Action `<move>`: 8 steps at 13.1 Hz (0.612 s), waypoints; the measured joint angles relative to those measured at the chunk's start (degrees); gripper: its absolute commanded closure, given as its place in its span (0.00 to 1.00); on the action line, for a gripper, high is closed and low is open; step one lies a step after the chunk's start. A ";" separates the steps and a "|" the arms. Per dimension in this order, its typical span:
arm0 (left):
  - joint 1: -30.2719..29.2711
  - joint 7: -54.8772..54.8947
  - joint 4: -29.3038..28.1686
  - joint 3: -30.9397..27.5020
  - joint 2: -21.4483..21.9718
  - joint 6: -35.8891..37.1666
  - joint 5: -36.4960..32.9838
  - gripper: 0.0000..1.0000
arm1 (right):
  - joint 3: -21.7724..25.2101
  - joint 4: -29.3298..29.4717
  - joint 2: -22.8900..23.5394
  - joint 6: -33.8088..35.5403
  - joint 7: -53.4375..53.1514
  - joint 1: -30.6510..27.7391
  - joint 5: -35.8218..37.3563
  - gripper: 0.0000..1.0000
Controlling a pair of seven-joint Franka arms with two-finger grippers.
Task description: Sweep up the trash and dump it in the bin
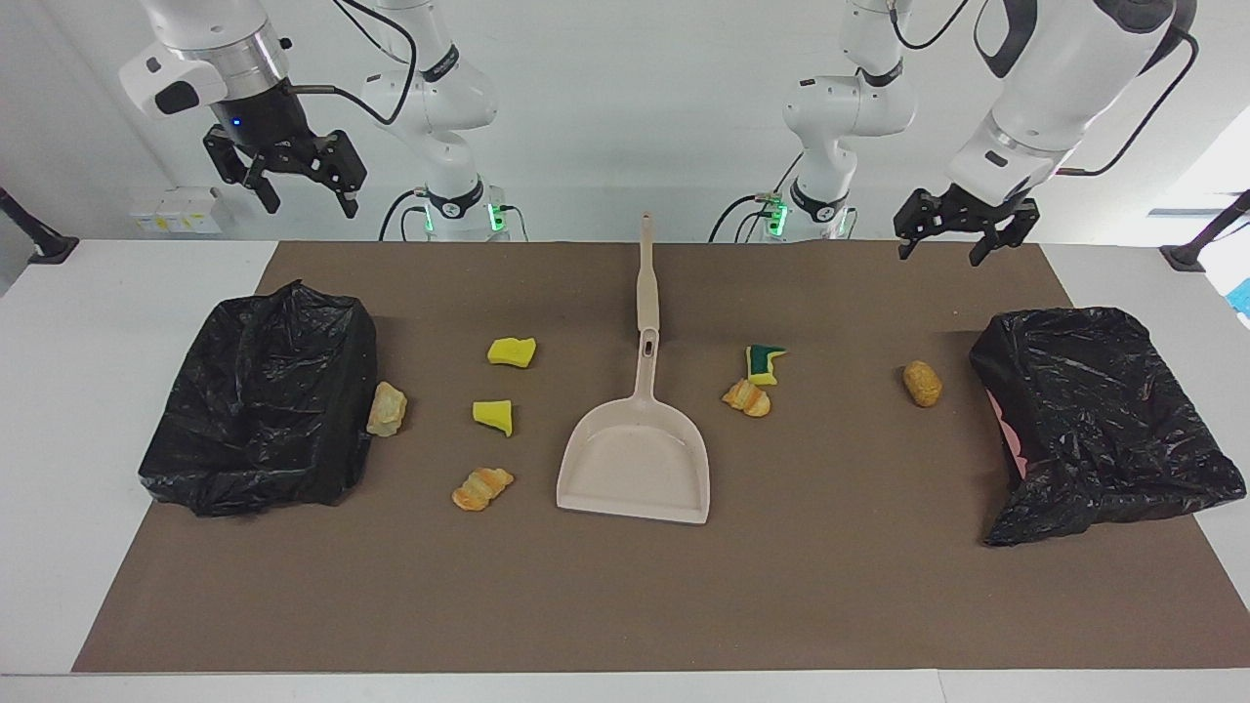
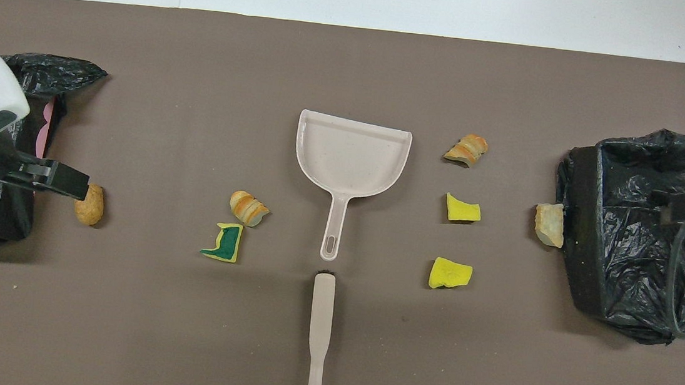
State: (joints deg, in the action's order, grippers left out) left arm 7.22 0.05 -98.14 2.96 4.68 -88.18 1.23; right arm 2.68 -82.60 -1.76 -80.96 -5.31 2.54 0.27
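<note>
All the swept trash should slide out when I tip the beige dustpan (image 2: 351,159), because the dustpan has a smooth bottom and open front edge (image 2: 356,122).
Trash lies scattered on the brown mat (image 1: 625,596): two yellow sponge chunks (image 1: 512,351) (image 1: 494,415), a croissant piece (image 1: 481,488), a pale bread piece (image 1: 387,408) against the bin (image 1: 259,400), a green-yellow sponge (image 1: 764,361), another croissant piece (image 1: 747,397) and a brown nugget (image 1: 922,383). A second bag-lined bin (image 1: 1104,420) stands at the left arm's end. My left gripper (image 1: 939,252) hangs open and empty, high over the spot between nugget and bin. My right gripper (image 1: 311,207) is open and empty, high over the other bin.
A beige dustpan (image 1: 635,459) lies mid-mat, mouth away from the robots. The beige brush (image 1: 646,283) lies in line with its handle, nearer to the robots. White table (image 1: 59,391) borders the mat.
</note>
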 measured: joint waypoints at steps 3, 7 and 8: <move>5.01 -5.01 -3.05 0.25 0.01 -1.93 0.56 0.00 | -0.41 -0.02 0.15 -0.22 0.00 0.15 -0.03 0.00; 10.81 -8.54 -9.33 0.36 1.05 -7.93 3.05 0.00 | -2.06 -0.05 1.89 -2.17 -0.30 0.24 -0.03 0.05; 12.26 -8.88 -11.10 0.35 1.53 -8.96 3.71 0.00 | -2.90 -0.04 2.72 -3.22 -1.14 0.26 -0.03 0.05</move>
State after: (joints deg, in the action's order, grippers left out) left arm 19.48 -8.84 -109.24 3.31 6.22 -97.13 4.94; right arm -0.22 -82.64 0.96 -84.18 -6.45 2.80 0.24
